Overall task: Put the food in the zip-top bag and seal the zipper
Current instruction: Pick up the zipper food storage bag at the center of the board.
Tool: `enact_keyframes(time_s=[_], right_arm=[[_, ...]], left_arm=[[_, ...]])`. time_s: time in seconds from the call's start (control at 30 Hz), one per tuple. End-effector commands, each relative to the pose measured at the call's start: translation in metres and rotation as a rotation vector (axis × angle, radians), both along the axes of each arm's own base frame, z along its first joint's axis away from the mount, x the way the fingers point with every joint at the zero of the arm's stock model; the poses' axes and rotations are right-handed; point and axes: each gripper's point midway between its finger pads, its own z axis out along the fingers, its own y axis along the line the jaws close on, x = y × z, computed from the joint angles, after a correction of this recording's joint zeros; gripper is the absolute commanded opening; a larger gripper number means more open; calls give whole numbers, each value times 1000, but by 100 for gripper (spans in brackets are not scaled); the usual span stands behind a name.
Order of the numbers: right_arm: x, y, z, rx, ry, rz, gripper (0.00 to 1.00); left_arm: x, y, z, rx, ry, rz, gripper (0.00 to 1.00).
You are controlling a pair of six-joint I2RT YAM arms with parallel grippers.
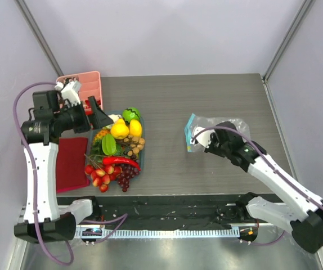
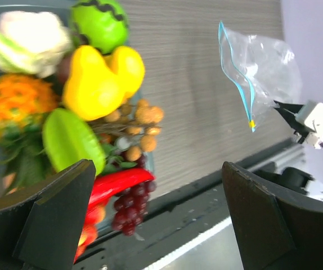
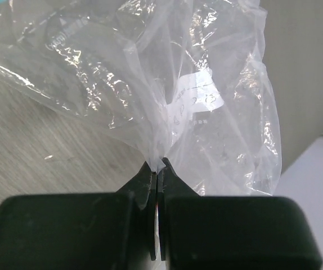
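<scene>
Next, I take the zipper edge (image 1: 188, 125) with my left gripper so my right gripper can open the bag's opening, because my right gripper is pinching the bag's body (image 1: 211, 121) behind the teal zipper.
The food (image 1: 116, 149) is a heap of small fruits and vegetables at the table's left. The left wrist view shows yellow lemons (image 2: 99, 79), a green pepper (image 2: 97, 22), a red chili (image 2: 116, 183) and purple grapes (image 2: 129, 214). My left gripper (image 1: 98, 116) is open and empty above the heap's far left side, its jaws wide apart (image 2: 157, 166). The clear zip-top bag (image 1: 218, 128) is right of centre, its teal zipper (image 1: 189, 134) facing the food. My right gripper (image 1: 198, 140) is shut on the bag's plastic (image 3: 150, 84), pinching it between the fingertips (image 3: 157, 169).
A pink divided tray (image 1: 88, 84) stands at the back left behind my left gripper. A dark red cloth (image 1: 71, 163) lies left of the food. The food rests on a bluish tray (image 1: 143, 160). A black strip (image 1: 173, 205) runs along the table's front edge.
</scene>
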Motion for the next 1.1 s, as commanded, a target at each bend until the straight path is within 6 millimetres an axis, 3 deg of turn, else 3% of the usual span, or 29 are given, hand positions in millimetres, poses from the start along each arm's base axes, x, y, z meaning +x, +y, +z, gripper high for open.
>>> enact_keyframes(time_s=[0.0, 0.23, 0.33, 0.5, 0.63, 0.7, 0.8, 1.07], right_arm=[[5, 7, 50, 57, -190, 90, 1], [1, 1, 107, 156, -423, 86, 1], [-4, 1, 130, 187, -507, 115, 1], [-10, 4, 149, 217, -569, 159, 1], [-16, 11, 152, 228, -587, 226, 1], [-18, 15, 153, 220, -614, 269, 1], [-19, 18, 158, 236, -636, 284, 1], [-27, 17, 159, 227, -655, 319, 1]], left_arm=[[30, -35, 28, -141, -52, -89, 99], [51, -94, 29, -247, 22, -259, 95], [45, -130, 31, -279, 23, -341, 95], [42, -195, 27, -348, 57, -455, 95], [35, -232, 30, -433, 86, -541, 93], [36, -242, 44, -490, 38, -562, 93], [41, -252, 42, -514, 21, -535, 93], [43, -268, 5, -512, 114, -527, 79]])
